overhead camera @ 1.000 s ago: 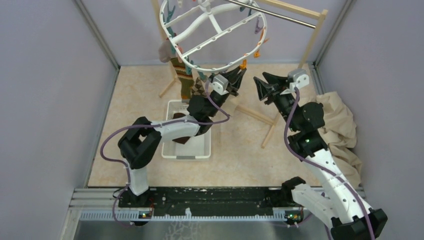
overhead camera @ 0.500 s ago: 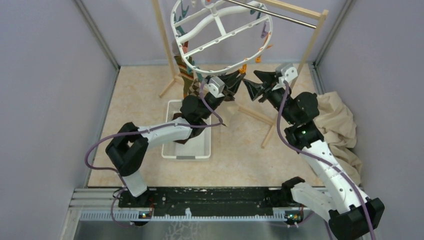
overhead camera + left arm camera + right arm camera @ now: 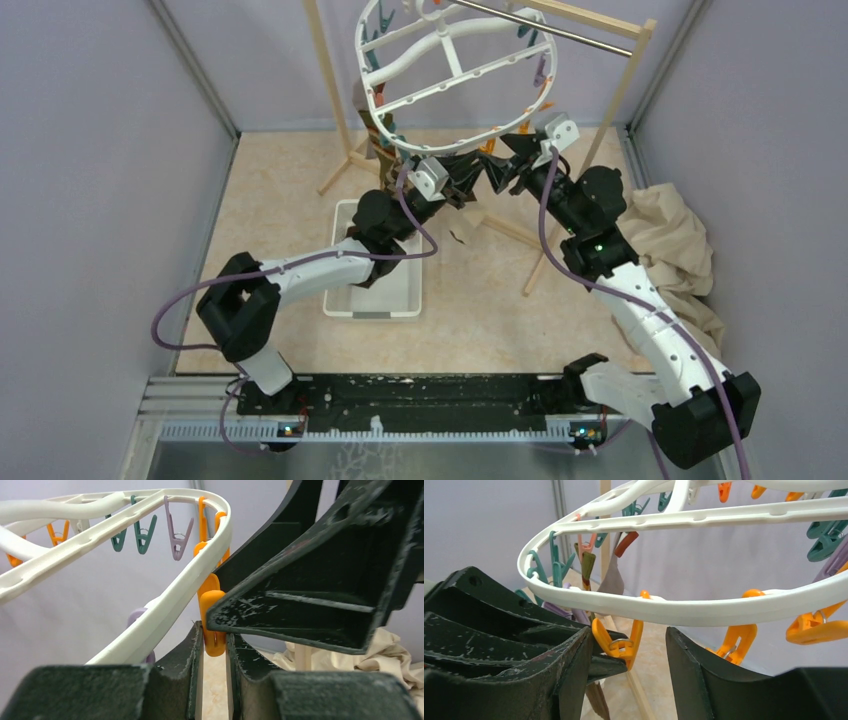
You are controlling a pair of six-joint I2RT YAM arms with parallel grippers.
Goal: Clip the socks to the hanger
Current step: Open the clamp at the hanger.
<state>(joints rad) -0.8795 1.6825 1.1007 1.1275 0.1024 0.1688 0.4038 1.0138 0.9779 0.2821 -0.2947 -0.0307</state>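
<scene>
The orange peg's handles are spread and its lower end (image 3: 625,655) is in my left gripper. My right gripper should squeeze both handles (image 3: 637,632) together before my left gripper moves away.
The white hanger (image 3: 460,80) hangs from the rack's metal bar, and several socks (image 3: 385,150) are clipped at its left rim. My left gripper (image 3: 475,178) is under the near rim. Its jaws are closed to a narrow slit, and the lower tip of an orange peg (image 3: 214,635) sits at that slit. A dark brown sock (image 3: 599,700) dangles below its fingers. My right gripper (image 3: 508,165) faces it from the right, open, and the same orange peg (image 3: 616,640) stands between its fingers (image 3: 694,670) untouched.
A white bin (image 3: 375,290) holding dark fabric sits on the floor under the left arm. The wooden rack's legs (image 3: 540,255) cross below both grippers. A big beige cloth (image 3: 680,260) is heaped at the right wall.
My right gripper closed in on the left one under the hanger's near rim. The hanger swung right. The right jaws opened wider.
</scene>
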